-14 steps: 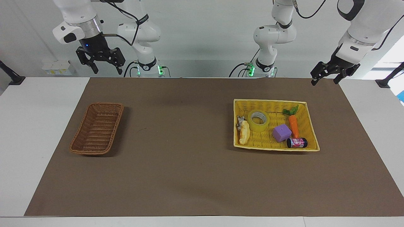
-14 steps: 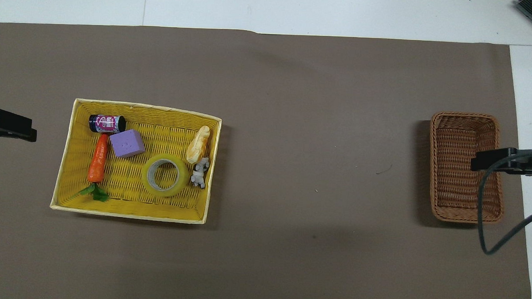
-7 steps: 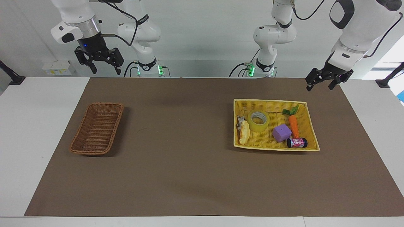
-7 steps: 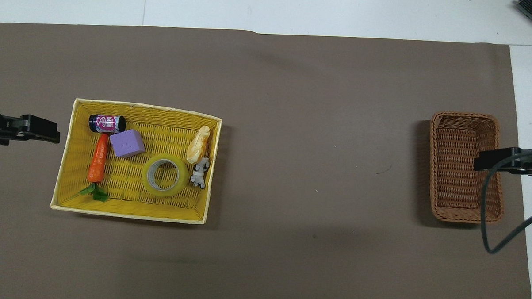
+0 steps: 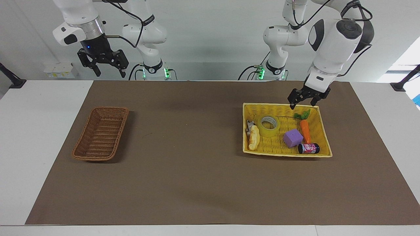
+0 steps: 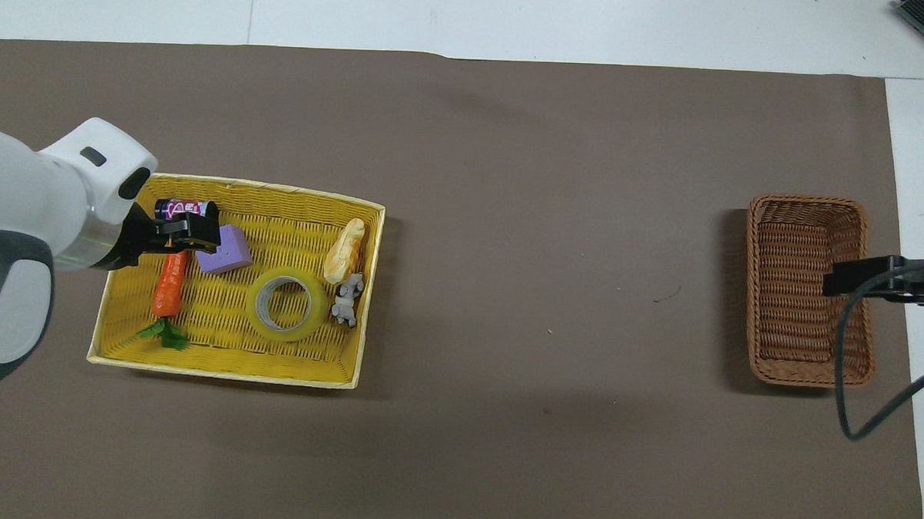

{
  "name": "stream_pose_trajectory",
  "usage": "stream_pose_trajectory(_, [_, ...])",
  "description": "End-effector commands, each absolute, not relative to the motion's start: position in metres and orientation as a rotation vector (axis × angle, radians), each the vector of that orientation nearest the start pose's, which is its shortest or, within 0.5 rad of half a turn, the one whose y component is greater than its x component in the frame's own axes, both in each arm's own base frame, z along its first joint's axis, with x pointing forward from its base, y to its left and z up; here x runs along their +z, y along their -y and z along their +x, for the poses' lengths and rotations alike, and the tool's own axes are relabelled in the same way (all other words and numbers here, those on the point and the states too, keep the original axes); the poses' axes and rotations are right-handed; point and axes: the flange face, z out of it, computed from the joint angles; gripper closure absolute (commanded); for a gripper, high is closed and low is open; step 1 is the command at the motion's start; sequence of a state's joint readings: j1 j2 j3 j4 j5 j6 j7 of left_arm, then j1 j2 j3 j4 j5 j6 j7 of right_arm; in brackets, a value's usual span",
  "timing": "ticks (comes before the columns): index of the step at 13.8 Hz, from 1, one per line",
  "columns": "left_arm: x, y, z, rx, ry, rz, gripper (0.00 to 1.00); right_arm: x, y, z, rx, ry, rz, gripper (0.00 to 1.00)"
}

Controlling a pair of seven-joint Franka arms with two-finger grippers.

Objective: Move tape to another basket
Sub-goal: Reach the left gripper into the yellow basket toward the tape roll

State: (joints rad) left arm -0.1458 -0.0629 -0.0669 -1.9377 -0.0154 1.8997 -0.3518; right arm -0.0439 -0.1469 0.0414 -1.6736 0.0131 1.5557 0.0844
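Observation:
My left gripper should keep going down, because the tape's hole [image 6: 287,304] is open and its rim [image 6: 255,297] toward the carrot is free. It should go down there until its fingers are on both sides of that rim.
The tape [image 5: 269,132] [image 6: 314,310], a yellow translucent roll with a pale core, lies flat in the yellow basket [image 5: 282,154] [image 6: 220,370]. My left gripper [image 5: 303,104] [image 6: 190,235] hangs open and holds nothing. It is high over that basket, above the can and the carrot's tip and apart from the tape. The brown wicker basket [image 5: 100,134] [image 6: 787,301] stands with nothing in it toward the right arm's end of the table. My right gripper [image 5: 111,73] [image 6: 834,284] waits open, high above it.
Sharing the yellow basket with the tape are a purple cube [image 5: 292,137] [image 6: 232,253], a toy carrot [image 5: 305,129] [image 6: 171,280], a small dark can [image 5: 308,148] [image 6: 176,206], a pale bread-like piece [image 5: 253,137] [image 6: 345,249] and a small grey figure [image 5: 250,126] [image 6: 347,300]. A brown mat [image 5: 183,147] covers the table.
My left arm has swung in from its end of the table and come down over the end of the yellow basket where the can and carrot lie. The right arm has barely moved. Nothing in the baskets has shifted.

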Motion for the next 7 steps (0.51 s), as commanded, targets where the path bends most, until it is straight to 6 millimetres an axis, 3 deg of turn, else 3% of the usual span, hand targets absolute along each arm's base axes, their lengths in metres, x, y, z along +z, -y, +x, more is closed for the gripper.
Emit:
stream_pose_trajectory(1, [0.482,0.122,0.518,-0.036,0.299,-3.151,0.00,0.653,0.002,0.499,-0.038,-0.104,-3.139,0.00])
stream_pose_trajectory(3, [0.461,0.119,0.514,-0.013,0.324,-3.144,0.00,0.653,0.002,0.499,-0.038,-0.102,-3.138,0.00])
stream_pose_trajectory(7, [0.383,0.128,0.514,0.098,0.466,-3.100,0.00,0.653,0.003,0.499,-0.038,-0.104,-3.139,0.00])
